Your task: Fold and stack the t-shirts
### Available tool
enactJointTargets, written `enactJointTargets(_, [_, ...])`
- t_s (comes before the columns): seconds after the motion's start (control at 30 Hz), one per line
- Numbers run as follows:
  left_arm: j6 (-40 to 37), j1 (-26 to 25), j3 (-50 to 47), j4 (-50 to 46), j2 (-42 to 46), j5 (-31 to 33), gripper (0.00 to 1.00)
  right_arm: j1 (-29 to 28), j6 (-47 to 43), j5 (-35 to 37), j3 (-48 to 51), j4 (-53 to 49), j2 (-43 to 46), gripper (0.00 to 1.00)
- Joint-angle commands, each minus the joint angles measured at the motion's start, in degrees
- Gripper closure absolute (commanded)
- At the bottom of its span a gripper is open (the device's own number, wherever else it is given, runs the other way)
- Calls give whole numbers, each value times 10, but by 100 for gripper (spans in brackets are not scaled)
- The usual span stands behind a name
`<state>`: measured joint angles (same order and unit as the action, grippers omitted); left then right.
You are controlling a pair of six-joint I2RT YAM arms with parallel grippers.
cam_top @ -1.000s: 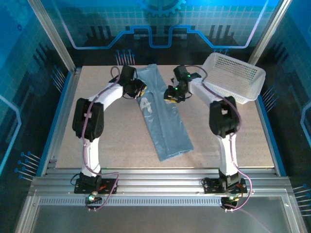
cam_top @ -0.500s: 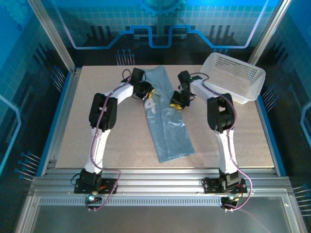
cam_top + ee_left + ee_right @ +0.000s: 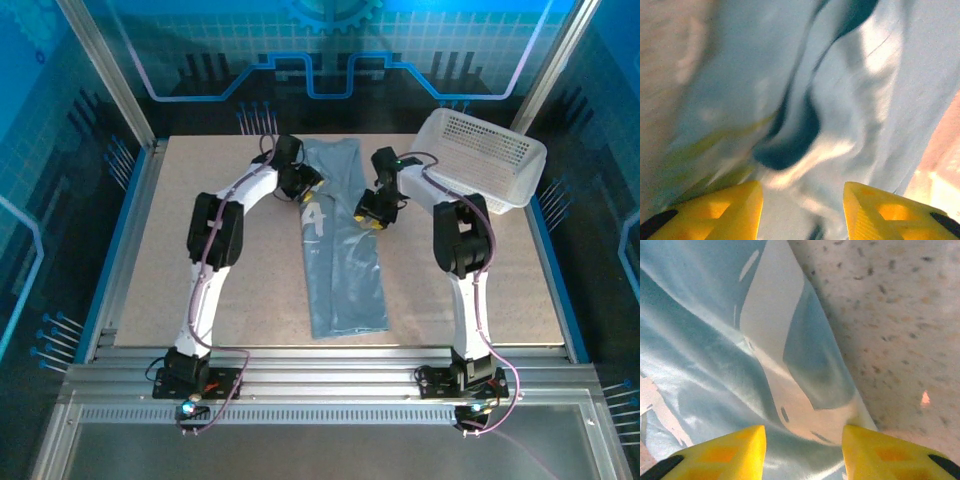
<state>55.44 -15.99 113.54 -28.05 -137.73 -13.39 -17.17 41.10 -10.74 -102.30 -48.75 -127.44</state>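
Observation:
The t-shirt lies in a straight strip with its front end (image 3: pixel 349 322) flat, so I keep my left gripper going to that end's closest corner (image 3: pixel 316 333) and close it there.
The t-shirt (image 3: pixel 343 265) is pale grey-blue with a white print and lies as a long narrow strip down the middle of the table (image 3: pixel 240 300), from the back edge toward the front. My left gripper (image 3: pixel 306 189) sits at the strip's upper left edge. My right gripper (image 3: pixel 370 217) sits at its upper right edge. In the left wrist view the yellow fingers (image 3: pixel 725 210) stand apart over rumpled cloth (image 3: pixel 850 100). In the right wrist view the gripper (image 3: pixel 804 435) is open above the shirt's edge (image 3: pixel 715 345), with bare table (image 3: pixel 890 315) beside it.
A white lattice basket (image 3: pixel 490 160) stands tilted at the back right corner, close behind the right arm. Metal frame posts and blue panels ring the table. Bare tabletop lies left and right of the shirt strip.
Both grippers have opened and let go of the cloth. The shirt's upper part now lies flat toward the back edge, and the strip lies straighter, its lower end shifted left.

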Motion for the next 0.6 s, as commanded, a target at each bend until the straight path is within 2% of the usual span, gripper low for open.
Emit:
enactJointTargets(0.0, [-22, -13, -142, -56, 166, 25, 52, 4, -36, 22, 62, -27, 112, 51])
enactJointTargets(0.13, [-25, -49, -351, -102, 310, -39, 52, -3, -48, -17, 237, -12, 236, 47])
enactJointTargets(0.27, [-13, -113, -530, -80, 409, -141, 52, -34, -57, -58, 403, -15, 348, 44])
enactJointTargets(0.37, [-8, -171, -596, -53, 427, -207, 51, -60, -44, -95, 488, -10, 411, 43])
enactJointTargets(0.47, [4, -214, -622, -36, 422, -222, 51, -78, -35, -123, 549, 8, 440, 43])
enactJointTargets(0.57, [29, -233, -635, -11, 412, -221, 52, -85, -31, -141, 580, 23, 440, 43])
